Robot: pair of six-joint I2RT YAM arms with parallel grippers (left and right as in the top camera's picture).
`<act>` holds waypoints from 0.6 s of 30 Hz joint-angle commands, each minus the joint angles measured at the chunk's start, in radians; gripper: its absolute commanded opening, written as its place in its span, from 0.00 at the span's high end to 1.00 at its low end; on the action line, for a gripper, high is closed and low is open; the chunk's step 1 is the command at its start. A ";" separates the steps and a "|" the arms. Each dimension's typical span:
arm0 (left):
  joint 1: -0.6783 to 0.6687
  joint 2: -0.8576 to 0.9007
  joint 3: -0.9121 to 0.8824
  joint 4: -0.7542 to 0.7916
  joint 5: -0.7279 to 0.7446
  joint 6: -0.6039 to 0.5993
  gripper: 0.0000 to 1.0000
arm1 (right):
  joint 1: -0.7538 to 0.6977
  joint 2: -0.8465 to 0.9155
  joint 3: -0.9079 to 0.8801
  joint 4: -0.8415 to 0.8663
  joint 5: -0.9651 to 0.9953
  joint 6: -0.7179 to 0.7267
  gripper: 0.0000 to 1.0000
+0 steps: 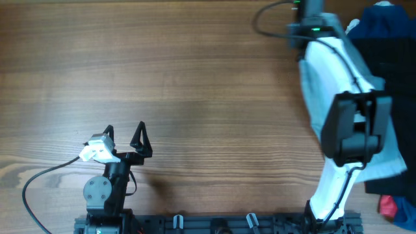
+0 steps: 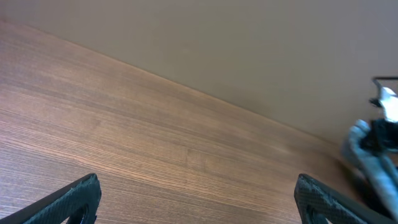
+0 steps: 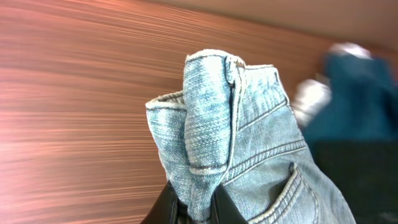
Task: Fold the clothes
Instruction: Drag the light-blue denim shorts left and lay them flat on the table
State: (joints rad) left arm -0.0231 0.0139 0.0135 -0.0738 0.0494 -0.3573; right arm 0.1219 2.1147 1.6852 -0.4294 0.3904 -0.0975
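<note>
My right gripper carries on sweeping the denim shorts across until they lie stretched. It holds them by the waistband (image 3: 208, 106), and the wood ahead (image 1: 162, 84) is clear.
The light-blue denim shorts (image 3: 255, 143) hang bunched from my right gripper (image 3: 200, 208), which is shut on a fold of the waistband, next to a stitched back pocket. The shorts are held above the wood table. In the overhead view the shorts (image 1: 313, 91) show as pale cloth draped beside and under the right arm at the far right, and the jaws themselves are hidden. My left gripper (image 1: 125, 138) is open and empty near the front left, far from the shorts. It also shows in the left wrist view (image 2: 199, 202) above bare wood.
A dark navy garment (image 1: 385, 26) lies at the back right corner and also shows in the right wrist view (image 3: 354, 87). A small red cloth (image 1: 387, 207) lies at the front right edge. The right arm (image 2: 373, 149) shows at the right of the left wrist view.
</note>
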 commanded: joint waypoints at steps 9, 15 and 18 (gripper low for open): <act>0.008 -0.008 -0.008 0.000 -0.006 0.012 0.00 | 0.438 -0.024 0.002 0.144 -0.402 0.320 0.96; 0.008 -0.008 -0.008 0.000 -0.006 0.012 0.00 | 0.628 0.006 0.002 0.186 -0.496 0.423 0.96; 0.008 -0.008 -0.008 0.000 -0.006 0.012 0.00 | 0.721 0.008 0.002 0.182 -0.496 0.439 0.96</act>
State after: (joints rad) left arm -0.0231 0.0139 0.0135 -0.0738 0.0494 -0.3573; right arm 0.7856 2.1147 1.6836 -0.2604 -0.0708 0.2878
